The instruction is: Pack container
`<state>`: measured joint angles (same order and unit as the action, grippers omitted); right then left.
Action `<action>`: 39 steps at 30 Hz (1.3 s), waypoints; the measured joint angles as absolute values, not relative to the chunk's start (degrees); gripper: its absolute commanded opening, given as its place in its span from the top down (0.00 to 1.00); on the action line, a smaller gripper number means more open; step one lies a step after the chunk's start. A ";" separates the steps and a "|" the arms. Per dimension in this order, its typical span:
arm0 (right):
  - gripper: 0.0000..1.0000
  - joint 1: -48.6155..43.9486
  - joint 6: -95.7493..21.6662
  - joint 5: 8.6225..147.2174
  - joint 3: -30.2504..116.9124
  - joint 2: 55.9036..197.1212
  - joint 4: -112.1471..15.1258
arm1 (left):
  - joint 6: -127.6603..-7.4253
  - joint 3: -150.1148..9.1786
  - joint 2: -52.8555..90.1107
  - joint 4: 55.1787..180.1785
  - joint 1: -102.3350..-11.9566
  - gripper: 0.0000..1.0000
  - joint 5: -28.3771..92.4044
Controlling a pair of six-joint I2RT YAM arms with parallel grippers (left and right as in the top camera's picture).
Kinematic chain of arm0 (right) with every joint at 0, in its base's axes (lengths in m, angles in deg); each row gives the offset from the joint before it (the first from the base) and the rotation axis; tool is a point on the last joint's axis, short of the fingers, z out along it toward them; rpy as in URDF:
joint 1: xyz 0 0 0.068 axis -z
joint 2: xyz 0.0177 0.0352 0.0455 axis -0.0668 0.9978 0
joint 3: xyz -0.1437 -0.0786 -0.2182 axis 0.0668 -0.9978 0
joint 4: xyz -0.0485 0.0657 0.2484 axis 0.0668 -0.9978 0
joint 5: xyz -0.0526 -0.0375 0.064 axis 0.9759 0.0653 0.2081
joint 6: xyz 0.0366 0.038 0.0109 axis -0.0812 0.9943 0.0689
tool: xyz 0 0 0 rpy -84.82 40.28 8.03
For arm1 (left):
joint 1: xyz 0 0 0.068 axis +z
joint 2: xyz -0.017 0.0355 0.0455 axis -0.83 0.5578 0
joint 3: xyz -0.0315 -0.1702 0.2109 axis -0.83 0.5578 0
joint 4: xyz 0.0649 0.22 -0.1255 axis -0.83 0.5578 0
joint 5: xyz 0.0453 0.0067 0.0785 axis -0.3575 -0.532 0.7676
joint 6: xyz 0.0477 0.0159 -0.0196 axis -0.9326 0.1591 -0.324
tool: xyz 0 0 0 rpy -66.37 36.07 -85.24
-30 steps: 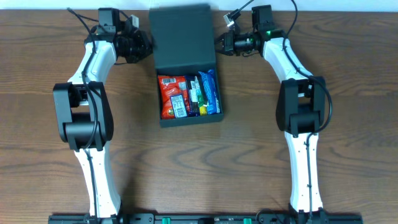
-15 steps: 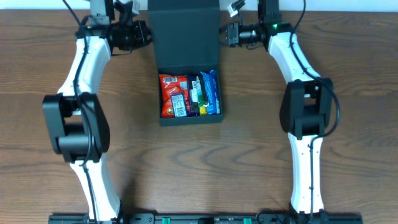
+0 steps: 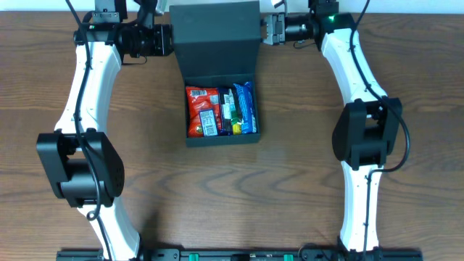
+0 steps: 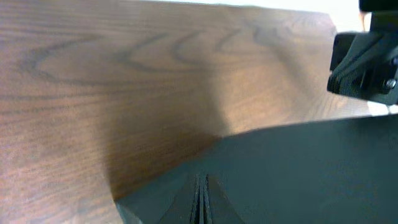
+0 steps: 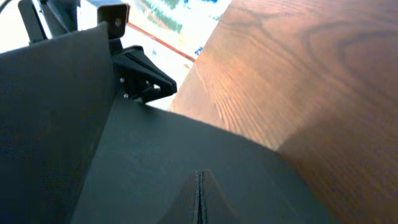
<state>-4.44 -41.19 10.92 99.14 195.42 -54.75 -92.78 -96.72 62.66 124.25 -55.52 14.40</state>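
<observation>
The snack packets (image 3: pixel 221 111) are within the tray's sides (image 3: pixel 222 139). My left gripper should now swing the raised lid over until it covers the tray, and then move away.
The container (image 3: pixel 221 140), a dark green-black box, lies open in the middle of the table. Red (image 3: pixel 201 112), green (image 3: pixel 229 109) and blue (image 3: pixel 246 109) snack packets lie in its tray. Its flap lid (image 3: pixel 216 36) stands raised at the far side. My left gripper (image 3: pixel 168 40) pushes the lid up from behind near its left edge and my right gripper (image 3: pixel 264 30) near its right edge. In the left wrist view the fingers (image 4: pixel 202 199) are closed flat on the dark lid (image 4: pixel 298 168). In the right wrist view the fingers (image 5: pixel 199 196) are closed on the lid (image 5: pixel 174 155) too.
The wooden table (image 3: pixel 304 181) surrounds the box. The table's far edge and a pale background (image 3: pixel 406 6) run just behind the lid. The opposite gripper shows in each wrist view: the right one (image 4: pixel 367 65) and the left one (image 5: pixel 140 78).
Both grippers have moved toward the table's far edge and upward with the lid between them. The lid has swung further up. The tray and packets have not moved.
</observation>
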 measured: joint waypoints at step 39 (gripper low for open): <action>0.98 -6.87 -69.43 24.43 99.16 181.47 -75.14 | -105.78 -96.72 53.00 128.86 -55.54 0.94 19.84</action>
